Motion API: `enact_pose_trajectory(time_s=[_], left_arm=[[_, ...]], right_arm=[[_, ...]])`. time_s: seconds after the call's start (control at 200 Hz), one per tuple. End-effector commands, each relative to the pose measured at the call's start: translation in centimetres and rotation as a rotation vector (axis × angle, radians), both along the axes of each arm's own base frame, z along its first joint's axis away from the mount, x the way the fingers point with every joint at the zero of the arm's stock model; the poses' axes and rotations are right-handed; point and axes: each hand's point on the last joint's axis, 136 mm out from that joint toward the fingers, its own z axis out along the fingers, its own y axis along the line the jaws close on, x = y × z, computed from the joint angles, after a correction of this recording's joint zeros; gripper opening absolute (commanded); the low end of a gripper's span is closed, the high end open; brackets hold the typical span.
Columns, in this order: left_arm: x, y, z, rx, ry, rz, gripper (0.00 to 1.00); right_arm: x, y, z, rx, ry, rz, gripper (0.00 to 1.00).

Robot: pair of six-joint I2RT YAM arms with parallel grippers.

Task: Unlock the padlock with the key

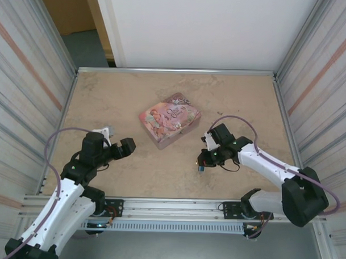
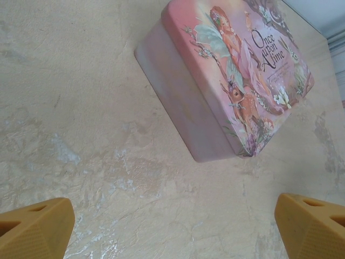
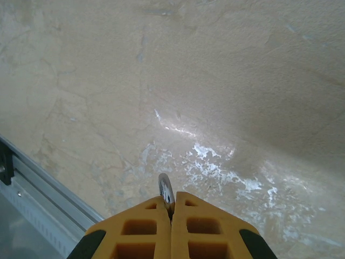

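Observation:
My right gripper should keep lowering the blue padlock [image 1: 201,168] it holds over clear tabletop [image 1: 192,174] between the tin box and the rail until the padlock rests, and then let go.
My right gripper [image 3: 171,208] is shut on a thin silver metal piece, seemingly the key [image 3: 165,189], whose rounded end pokes out edge-on past the yellow fingertips [image 3: 153,213]. In the top view this gripper [image 1: 203,160] hangs low over the table, right of centre, with a small blue bit [image 1: 201,169] at its tip; I cannot tell whether that is the padlock. My left gripper [image 1: 128,144] stands open at the left with nothing between its fingers. In the left wrist view its yellow fingers [image 2: 38,229] are spread wide over bare tabletop.
A pink decorated tin box [image 1: 169,120] lies shut in the middle of the table, between the two grippers and a little farther back; it also shows up close [image 2: 226,75]. A metal rail [image 3: 38,183] edges the table just near the right gripper. Corrugated walls close in both sides.

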Motion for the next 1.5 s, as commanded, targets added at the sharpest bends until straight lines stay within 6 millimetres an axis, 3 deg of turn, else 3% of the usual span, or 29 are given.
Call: enact_pose_trajectory(time_s=[0.0,0.446,0.736,1.092,1.493], left_arm=[[-0.3,0.5,-0.8,0.027,0.012,0.011,0.96],[-0.2,0.7,-1.0,0.033,0.026,0.018,0.96],[-0.3,0.7,-1.5,0.035,0.040,0.019,0.96],[-0.3,0.7,-1.6,0.039,0.043,0.021,0.96],[0.0,0.9,-0.8,0.045,0.023,0.032,0.97]], right_arm=[[0.6,1.5,0.5,0.048,-0.017,0.052,0.00],[1.4,2.5,-2.7,0.037,0.034,0.057,0.00],[1.7,2.1,-3.7,-0.005,0.030,0.046,0.12],[1.9,1.2,-3.2,-0.039,-0.010,0.027,0.30],[2.6,-1.1,-0.3,-0.074,-0.126,-0.021,0.45]])
